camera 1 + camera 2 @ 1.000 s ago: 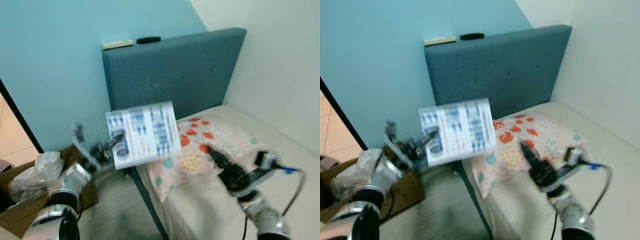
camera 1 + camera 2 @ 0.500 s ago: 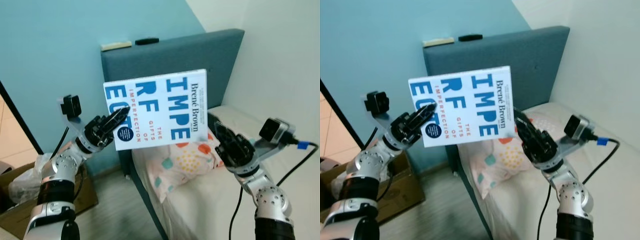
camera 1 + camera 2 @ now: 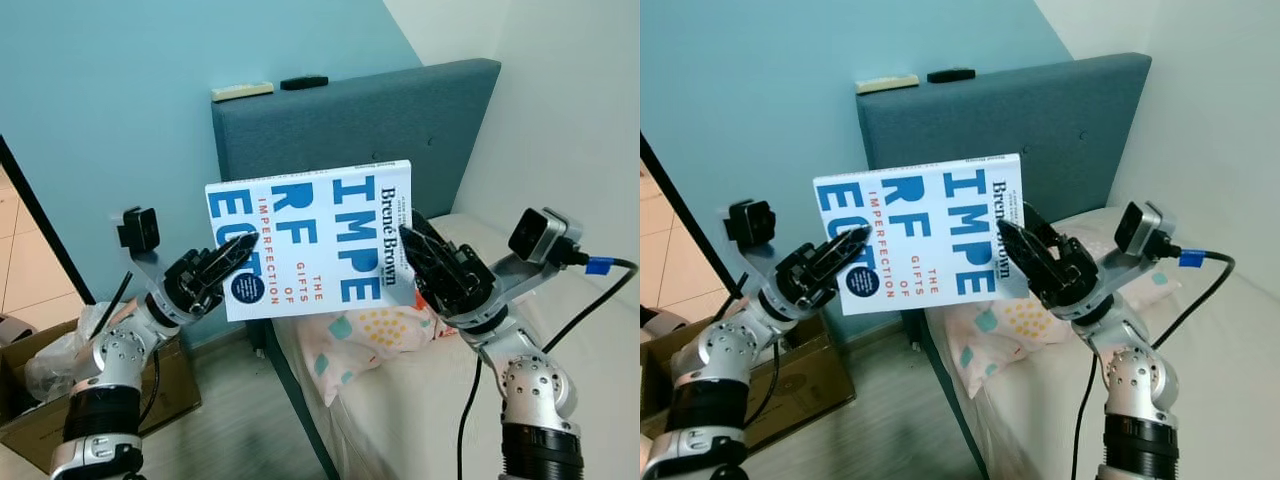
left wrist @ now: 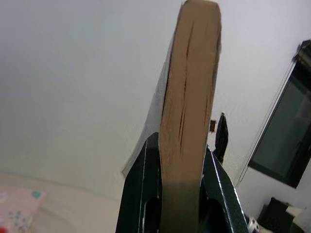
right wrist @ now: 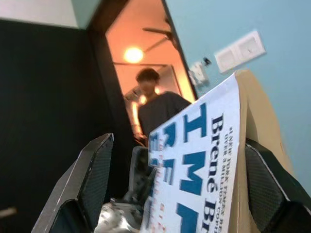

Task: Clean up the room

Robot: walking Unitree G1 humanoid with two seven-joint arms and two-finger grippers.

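Note:
My right gripper's fingers are not yet on both sides of the whole tan page edge [image 5: 260, 114], as one finger overlaps it. They need to take in the white book's [image 3: 312, 242] full thickness before I lower it to the bed.
A white paperback book [image 3: 310, 240] with big blue letters is held up in the air before the blue headboard [image 3: 400, 120]. My left gripper [image 3: 236, 256] is shut on the book's left edge; in the left wrist view its black fingers [image 4: 141, 189] clamp the tan page edge of the book [image 4: 192, 97]. My right gripper [image 3: 428, 262] is open at the book's right, page-edge side. In the right wrist view its two fingers [image 5: 95, 179] stand wide apart, with one finger overlapping the book's tan page edge.
A bed with a cream mattress [image 3: 600, 380] and a spotted pillow [image 3: 370, 335] lies to the right. A cardboard box [image 3: 40, 420] holding a plastic bag stands on the floor at left. Two small items [image 3: 240, 92] rest on the headboard. A person [image 5: 155, 109] stands in a lit doorway.
My left gripper brought the book closer, cover facing me. My right gripper rose from over the mattress to the book's right edge.

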